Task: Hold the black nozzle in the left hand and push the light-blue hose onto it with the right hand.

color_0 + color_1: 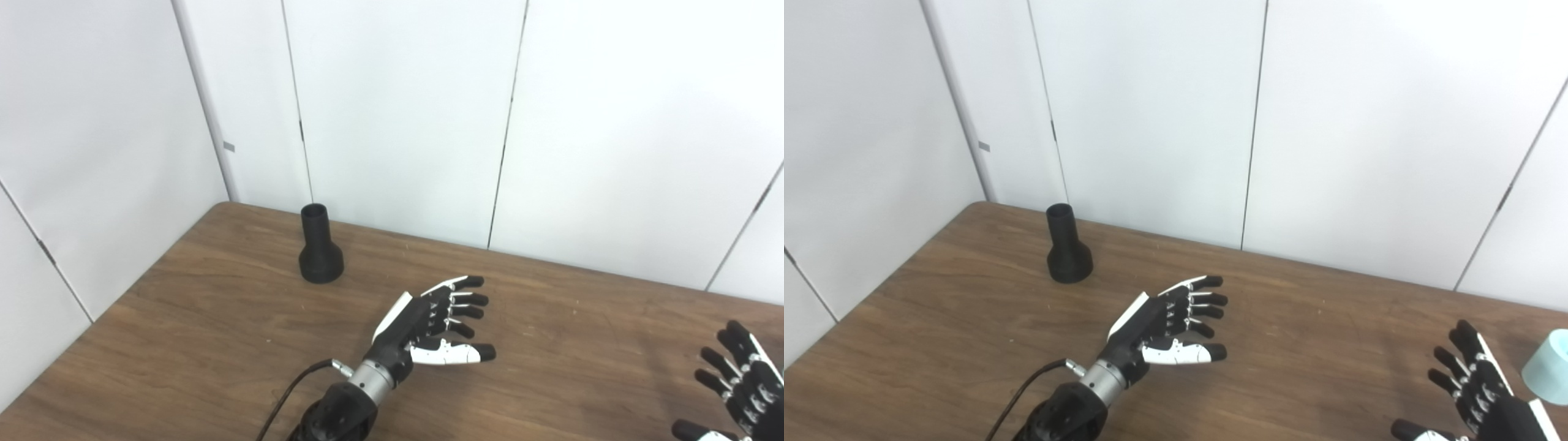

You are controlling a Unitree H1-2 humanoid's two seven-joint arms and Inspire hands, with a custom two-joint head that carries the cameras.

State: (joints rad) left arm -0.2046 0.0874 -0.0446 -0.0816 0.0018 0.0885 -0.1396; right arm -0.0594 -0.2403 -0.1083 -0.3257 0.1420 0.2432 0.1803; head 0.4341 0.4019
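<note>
I expect the light-blue hose, when I push it on, to cover the black nozzle's neck (316, 225) and stop at the nozzle's base, since the neck flares out there (320, 247).
The black nozzle (320, 248) stands upright on the wooden table (202, 318) near the back left, narrow neck up and wide base down. My left hand (436, 321) hovers over the table's middle, to the right of and nearer than the nozzle, open and holding nothing. My right hand (1479, 392) is at the lower right corner, open with fingers spread and empty. The light-blue hose (1548, 366) shows only as a pale cylinder end at the right edge of the right eye view, just right of the right hand.
White wall panels (398, 110) close off the table's back and left sides. The table's left edge (92, 324) runs diagonally to the left of the nozzle. A black cable (288, 392) trails from the left wrist.
</note>
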